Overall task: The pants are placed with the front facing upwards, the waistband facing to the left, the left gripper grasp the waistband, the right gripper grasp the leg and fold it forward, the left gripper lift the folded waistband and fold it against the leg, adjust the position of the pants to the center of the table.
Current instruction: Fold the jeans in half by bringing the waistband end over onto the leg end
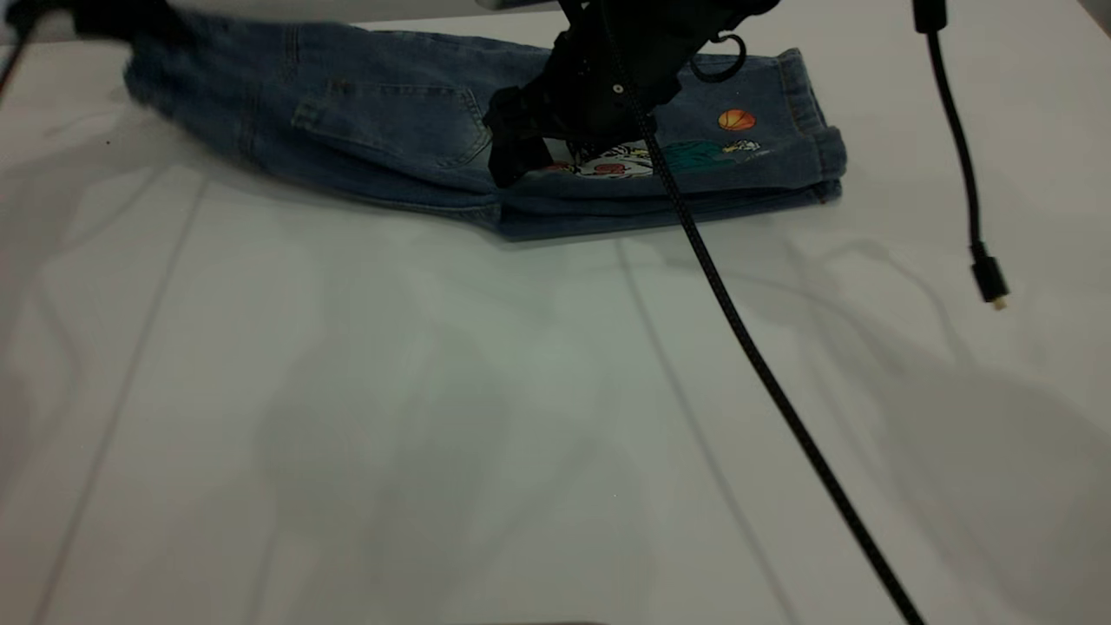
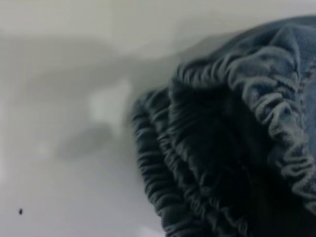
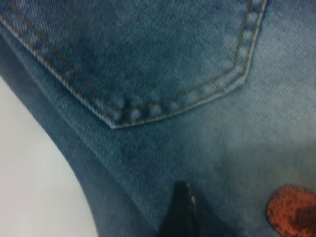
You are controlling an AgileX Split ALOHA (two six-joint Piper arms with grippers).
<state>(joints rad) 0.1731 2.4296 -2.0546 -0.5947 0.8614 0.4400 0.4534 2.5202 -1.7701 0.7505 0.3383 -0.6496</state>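
The printed leg (image 1: pixel 621 163) is blocked by my right gripper where the waistband must land, so next my right gripper moves back past the hem (image 1: pixel 820 146) before my left gripper folds over.
The blue denim pants (image 1: pixel 286 139) lie lengthwise along the far side of the white table (image 1: pixel 434 391), back pocket (image 1: pixel 391 121) up. The leg (image 1: pixel 755 152), with its orange ball and cartoon print, lies flat to the right. At the far left the waistband (image 1: pixel 152 69) is raised off the table under my left gripper (image 1: pixel 87 17). The left wrist view fills with gathered waistband (image 2: pixel 276 89); the fingers are hidden. My right gripper (image 1: pixel 512 161) presses down on the middle of the pants beside the print. Its dark tip (image 3: pixel 182 205) rests on denim below the pocket seam (image 3: pixel 163 106).
A braided black cable (image 1: pixel 755 347) runs from the right arm diagonally across the table toward the near edge. A second cable with a loose plug (image 1: pixel 989 282) hangs at the right. A red patch of print (image 3: pixel 291 212) lies beside the right fingertip.
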